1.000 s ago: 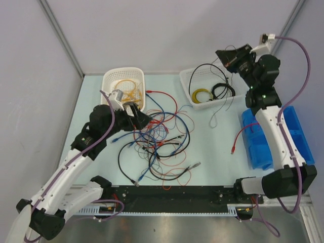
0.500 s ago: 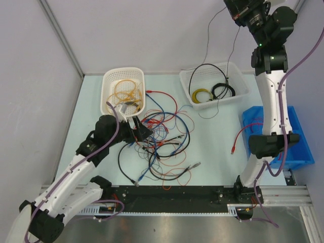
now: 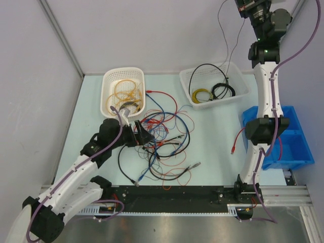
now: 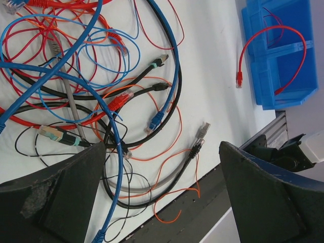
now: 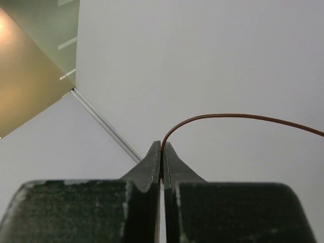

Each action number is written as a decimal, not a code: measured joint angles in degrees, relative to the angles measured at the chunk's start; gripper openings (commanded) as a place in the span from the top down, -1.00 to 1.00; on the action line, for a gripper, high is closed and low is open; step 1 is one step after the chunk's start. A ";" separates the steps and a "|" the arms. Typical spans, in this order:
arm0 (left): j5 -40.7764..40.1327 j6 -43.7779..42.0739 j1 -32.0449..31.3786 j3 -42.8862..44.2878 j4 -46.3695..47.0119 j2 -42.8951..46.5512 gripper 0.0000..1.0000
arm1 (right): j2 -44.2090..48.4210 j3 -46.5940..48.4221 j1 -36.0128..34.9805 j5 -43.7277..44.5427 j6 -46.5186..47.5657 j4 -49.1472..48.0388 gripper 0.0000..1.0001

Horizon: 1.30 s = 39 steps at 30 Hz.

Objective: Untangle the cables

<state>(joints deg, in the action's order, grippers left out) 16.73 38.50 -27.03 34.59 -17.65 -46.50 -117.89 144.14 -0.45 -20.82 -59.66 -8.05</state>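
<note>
The thin brown wire [image 3: 236,44] hangs clear of the heap over the second white basket, so my right gripper should lower the wire into the basket [image 3: 215,82] and open.
The cables [image 3: 163,142] lie as a tangled heap of red, blue, black and orange wires in the middle of the table. My left gripper [image 3: 144,135] hangs open over the heap's left edge. In the left wrist view its gripper [image 4: 162,202] has nothing between the fingers, and blue, black and orange cables [image 4: 116,101] lie below. My right gripper [image 3: 249,6] is raised high at the back right. In the right wrist view this gripper [image 5: 162,147] is shut on a thin brown wire [image 5: 228,117] that arcs away to the right.
A white basket [image 3: 123,71] at the back left holds yellow-orange cables. A second white basket [image 3: 244,87] holds a yellow coil and black cables. A blue bin [image 3: 292,149] stands at the right with a red cable [image 3: 237,139] hanging over its side. A black rail [image 3: 172,194] runs along the near edge.
My right arm has swung up from beside the right basket to high above it, lifting the thin wire. My left gripper has shifted slightly nearer over the heap, still open.
</note>
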 measured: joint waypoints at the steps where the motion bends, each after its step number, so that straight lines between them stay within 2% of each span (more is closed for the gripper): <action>1: 0.09 0.09 0.00 -0.07 0.26 -0.28 -0.99 | -0.79 0.00 0.00 -0.02 -0.35 -1.29 1.00; 4: 0.28 0.28 0.00 -0.17 1.07 -1.22 -0.99 | -3.08 -0.22 -0.02 -0.57 -0.52 -3.85 1.00; 6: 0.46 0.50 0.00 -0.22 1.64 -1.75 -0.99 | -3.34 -3.54 -0.07 -1.49 0.02 -5.64 1.00; 13: 0.57 0.55 0.00 -0.44 2.64 -2.49 -0.99 | 0.50 -31.87 -1.38 -1.64 6.60 -8.37 1.00; 18: 0.59 0.55 0.00 -0.83 3.06 -2.54 -0.99 | 1.53 -50.66 -2.75 1.79 10.71 -3.61 1.00; 21: 0.66 0.55 0.00 -1.11 3.21 -2.75 -0.99 | 1.64 -53.27 -3.80 4.22 14.29 2.05 1.00; 26: 1.51 0.57 0.00 -1.14 3.58 -3.45 -0.99 | 5.62 -54.31 -6.16 7.76 18.69 5.60 1.00; 33: 1.70 0.57 0.00 -1.14 3.91 -3.45 -0.99 | 17.16 -60.17 -7.91 13.00 21.99 6.56 1.00; 39: 1.99 0.59 0.00 -1.14 4.94 -3.61 -0.99 | 23.71 -60.46 -7.87 16.96 24.44 7.17 1.00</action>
<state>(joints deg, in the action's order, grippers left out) 18.72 39.09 -27.03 33.45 -12.71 -50.11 -94.17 83.68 -8.32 -3.86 -35.22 -0.89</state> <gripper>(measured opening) 0.996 0.012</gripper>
